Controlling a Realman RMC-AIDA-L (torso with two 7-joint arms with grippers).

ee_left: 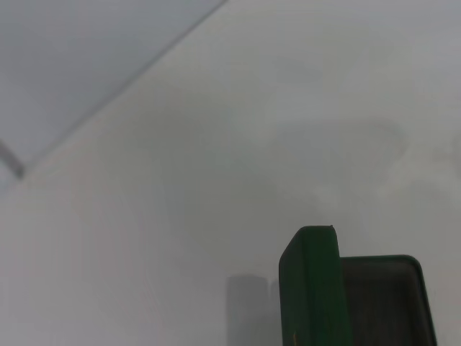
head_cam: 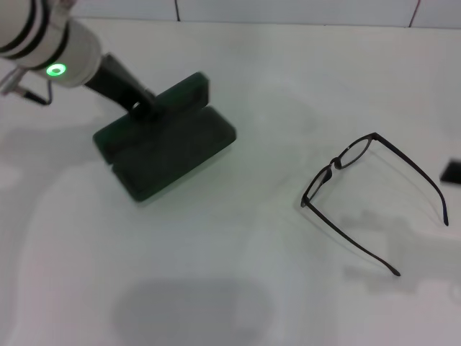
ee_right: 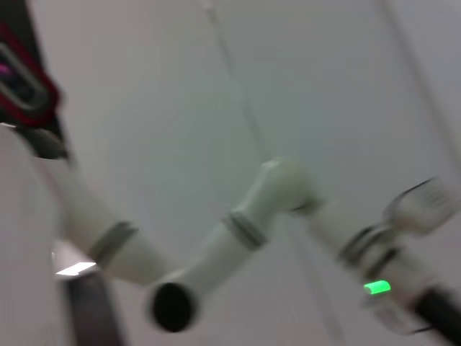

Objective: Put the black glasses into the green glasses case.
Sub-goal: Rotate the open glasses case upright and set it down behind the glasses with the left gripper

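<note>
I should keep carrying the open green case over the clear table until it rests (head_cam: 259, 148) beside the black glasses, because my left gripper is holding the case by its lid (head_cam: 189, 93).
The green glasses case (head_cam: 169, 151) lies open at the left of the white table, its lid (head_cam: 189, 90) standing up at the far side. My left gripper (head_cam: 140, 104) reaches down from the upper left and meets the case at the middle of the lid. In the left wrist view the lid's green edge (ee_left: 310, 285) and the dark lining (ee_left: 382, 303) show close up. The black glasses (head_cam: 360, 189) sit unfolded on the table to the right, well apart from the case, with the temple arms pointing right. A black bit of my right gripper (head_cam: 452, 171) shows at the right edge.
The white table (head_cam: 238, 288) runs to a back edge at the top of the head view. In the right wrist view my left arm (ee_right: 252, 216) with its green light (ee_right: 376, 288) appears far off.
</note>
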